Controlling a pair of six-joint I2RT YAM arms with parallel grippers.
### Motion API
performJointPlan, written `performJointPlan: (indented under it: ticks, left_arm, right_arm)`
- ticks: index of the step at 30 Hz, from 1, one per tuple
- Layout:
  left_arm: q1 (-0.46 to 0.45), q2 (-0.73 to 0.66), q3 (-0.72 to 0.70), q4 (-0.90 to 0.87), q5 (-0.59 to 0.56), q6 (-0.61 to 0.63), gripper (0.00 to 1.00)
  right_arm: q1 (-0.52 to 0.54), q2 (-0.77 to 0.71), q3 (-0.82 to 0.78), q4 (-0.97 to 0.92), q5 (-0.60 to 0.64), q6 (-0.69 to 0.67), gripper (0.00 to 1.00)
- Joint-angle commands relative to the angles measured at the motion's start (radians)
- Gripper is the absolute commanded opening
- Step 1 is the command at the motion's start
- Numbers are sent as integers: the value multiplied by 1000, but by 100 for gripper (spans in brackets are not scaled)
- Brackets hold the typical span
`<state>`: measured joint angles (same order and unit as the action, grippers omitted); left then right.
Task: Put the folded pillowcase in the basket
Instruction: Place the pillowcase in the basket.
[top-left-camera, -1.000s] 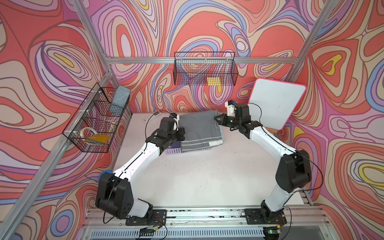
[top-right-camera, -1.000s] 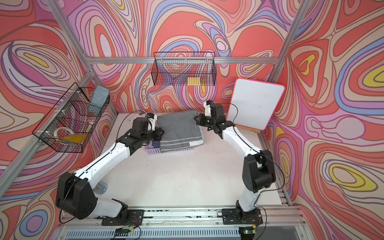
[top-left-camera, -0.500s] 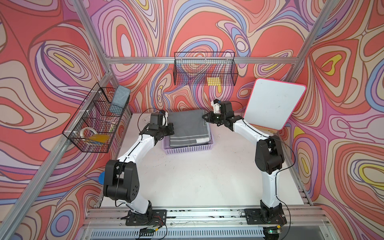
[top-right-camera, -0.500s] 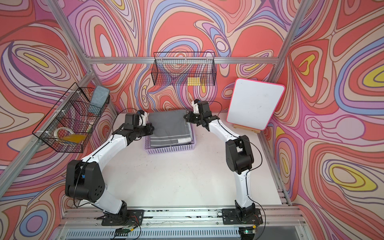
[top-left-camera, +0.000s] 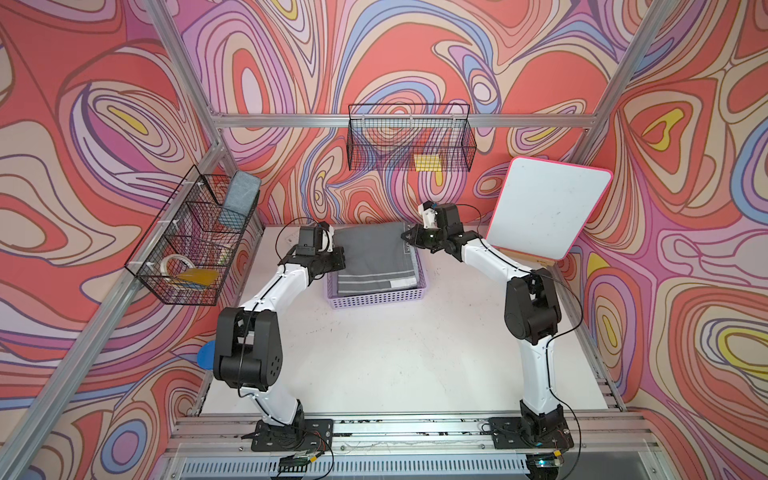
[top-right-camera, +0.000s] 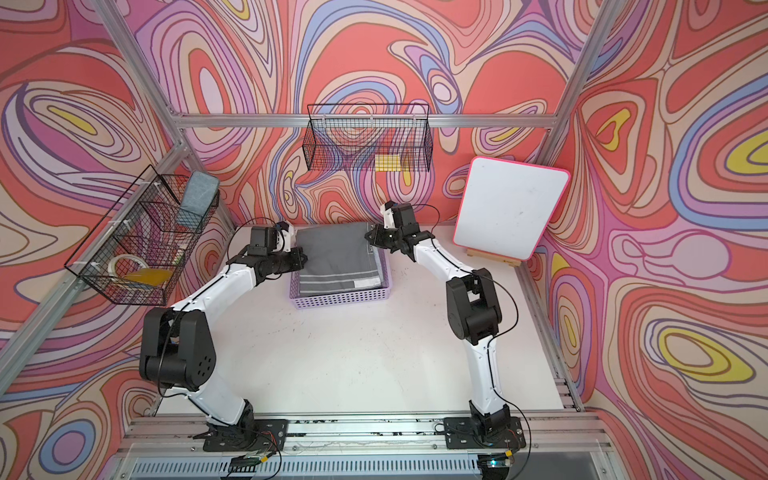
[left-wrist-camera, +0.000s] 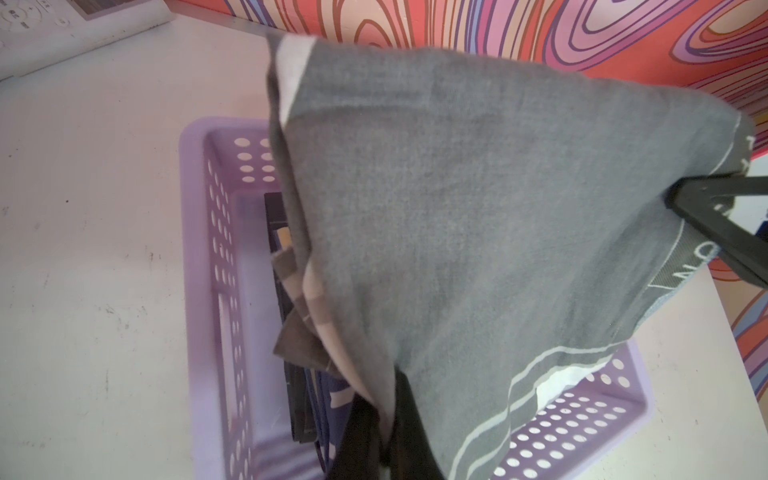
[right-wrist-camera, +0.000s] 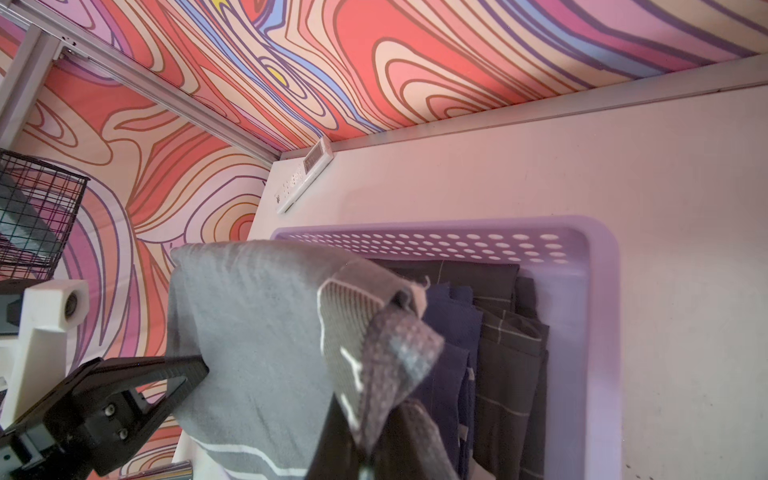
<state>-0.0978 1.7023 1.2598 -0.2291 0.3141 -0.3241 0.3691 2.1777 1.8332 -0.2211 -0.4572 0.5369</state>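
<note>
The pillowcase's striped end (top-left-camera: 365, 284) is inside the basket's near side, so my left gripper should keep lowering the back end and let it go over the dark cloths (right-wrist-camera: 508, 344).
The folded pillowcase (top-left-camera: 374, 257) (top-right-camera: 336, 257) is grey with white stripes and hangs over the lavender basket (top-left-camera: 376, 301) (top-right-camera: 340, 298) at the back of the table. Its near end droops into the basket. My left gripper (top-left-camera: 338, 255) (left-wrist-camera: 386, 440) is shut on its left edge, and my right gripper (top-left-camera: 405, 237) (right-wrist-camera: 365, 449) is shut on its right edge. In the left wrist view the pillowcase (left-wrist-camera: 478, 208) spans the basket (left-wrist-camera: 199, 291). In the right wrist view the pillowcase (right-wrist-camera: 249, 332) hangs above the basket's rim (right-wrist-camera: 598, 332).
Dark folded cloths (right-wrist-camera: 498, 353) lie in the basket. A white remote (right-wrist-camera: 303, 178) lies at the table's back left corner. A pink-rimmed whiteboard (top-left-camera: 548, 212) leans at the back right. Black wire baskets hang on the back wall (top-left-camera: 409, 143) and the left wall (top-left-camera: 191, 245).
Both grippers carried the pillowcase to the left and toward the back wall until it hung over the basket. Over the last half second it has hardly moved.
</note>
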Motion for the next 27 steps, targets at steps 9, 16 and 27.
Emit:
performJointPlan:
  ticks: [9,16,27]
  left_arm:
    - [23,87,45,-29,22,33,0]
    - [33,123,60,-29,29,27,2]
    - [38,-9,21,-42,-5,-42,99]
  right_arm:
    - [2,60,48,-44,39,-3,0]
    - [2,96,86,-55,44,1,0]
    - [1,-32,8,-58,110,-36,54]
